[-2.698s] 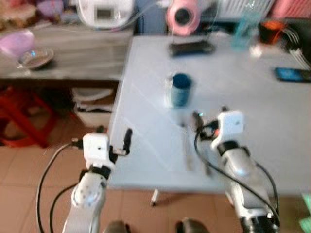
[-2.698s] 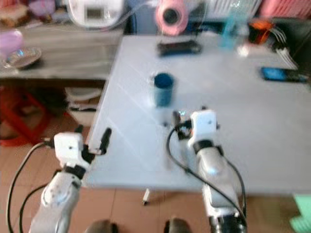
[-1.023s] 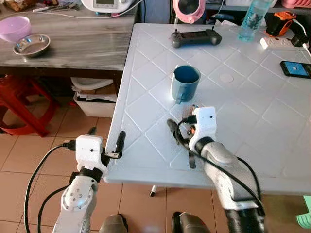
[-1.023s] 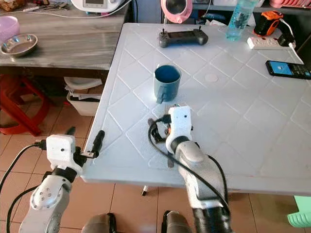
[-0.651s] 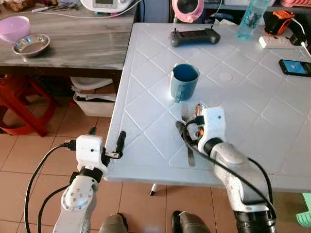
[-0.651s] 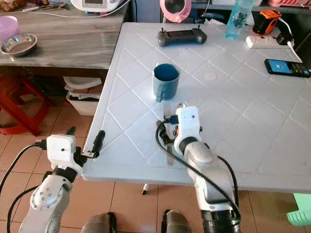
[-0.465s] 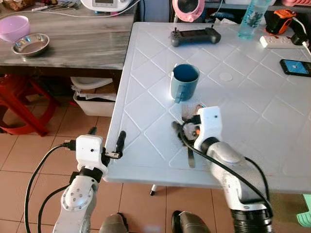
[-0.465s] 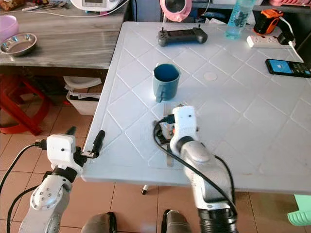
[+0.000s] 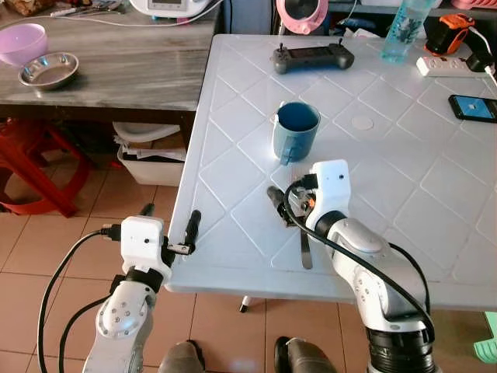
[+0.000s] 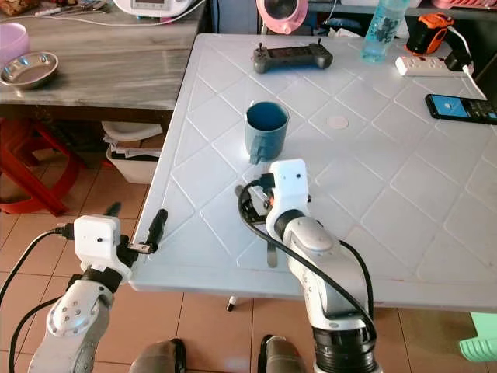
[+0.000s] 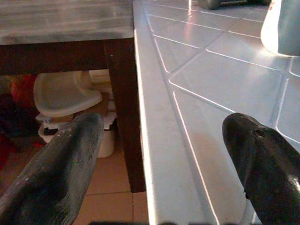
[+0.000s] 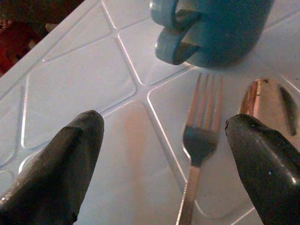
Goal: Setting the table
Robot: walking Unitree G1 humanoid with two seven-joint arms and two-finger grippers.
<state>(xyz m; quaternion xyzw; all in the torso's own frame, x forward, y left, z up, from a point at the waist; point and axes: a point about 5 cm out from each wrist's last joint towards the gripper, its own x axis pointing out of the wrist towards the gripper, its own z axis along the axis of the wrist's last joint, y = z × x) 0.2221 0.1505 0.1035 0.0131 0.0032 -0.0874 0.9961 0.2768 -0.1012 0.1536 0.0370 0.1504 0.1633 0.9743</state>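
Observation:
The fork (image 9: 306,252) lies apart from the spoon, with a gap of white table (image 12: 231,101) between them, so the fork will come up by itself when the robot lifts it.
A blue mug (image 9: 295,130) stands on the white table (image 9: 388,179). In front of it lie a metal fork (image 12: 199,136) and a spoon (image 12: 251,96), side by side, the fork's tines pointing at the mug (image 12: 215,28). My right gripper (image 12: 164,119) hovers open just above them, the fork showing between its fingers and the spoon partly hidden behind the right one. From the head, only the fork's handle (image 9: 304,250) sticks out below the right gripper (image 9: 291,203). My left gripper (image 9: 171,219) is open and holds nothing, level with the table's front left edge (image 11: 145,154).
Farther back on the table are a game controller (image 9: 313,57), a water bottle (image 9: 408,27), a power strip (image 9: 446,68) and a phone (image 9: 472,107). A wooden side table (image 9: 124,78) on the left holds a steel bowl (image 9: 48,70) and a purple bowl (image 9: 23,43). Beneath it is a red stool (image 9: 39,171).
The view has stayed steady. My right gripper has wavered slightly above the fork and shifted a little left, staying open. Mug, fork and left arm have not moved.

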